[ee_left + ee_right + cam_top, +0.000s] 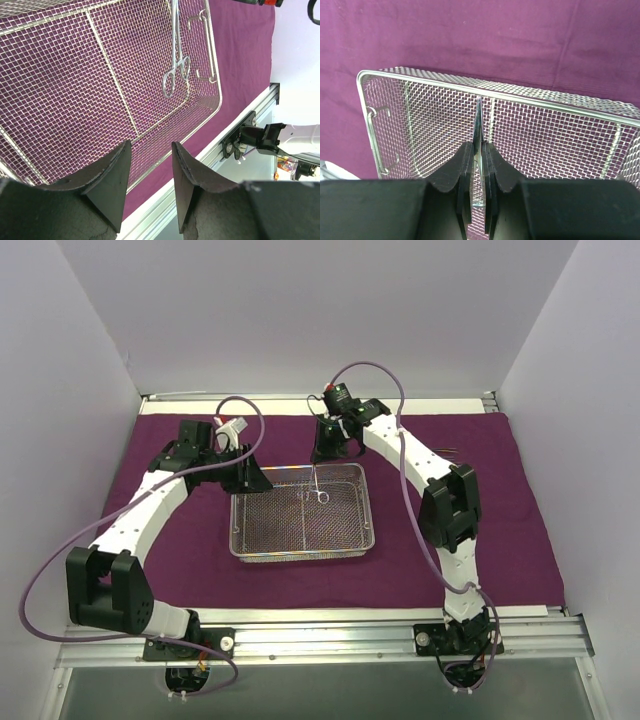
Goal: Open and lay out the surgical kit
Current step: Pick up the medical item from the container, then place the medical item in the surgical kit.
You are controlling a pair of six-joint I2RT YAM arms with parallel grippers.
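The instrument is pinched by my right gripper too close to its pointed end (479, 115), so my left gripper should hold its handles (174, 42) while my right gripper takes a new grip closer to the finger rings.
The dark purple cloth wrap (500, 530) lies spread flat over the table. The silver wire-mesh tray (300, 552) stands on it at the centre. My right gripper (335, 450) hangs over the tray's far edge, shut on a thin scissor-like instrument (316, 485) that dangles with its finger rings down into the tray. In the right wrist view the gripper (479, 150) pinches the instrument (479, 120) edge-on above the tray (520, 95). My left gripper (245, 475) is open and empty at the tray's far left corner. Its wrist view shows the gripper (151, 150), the mesh (75, 75) and the instrument (175, 55).
White walls close in the back and both sides. An aluminium rail (330, 635) runs along the near edge with both arm bases on it. A wire handle (207, 50) sits on the tray's right end wall. A faint thin metal object (450, 450) lies on the cloth at the right.
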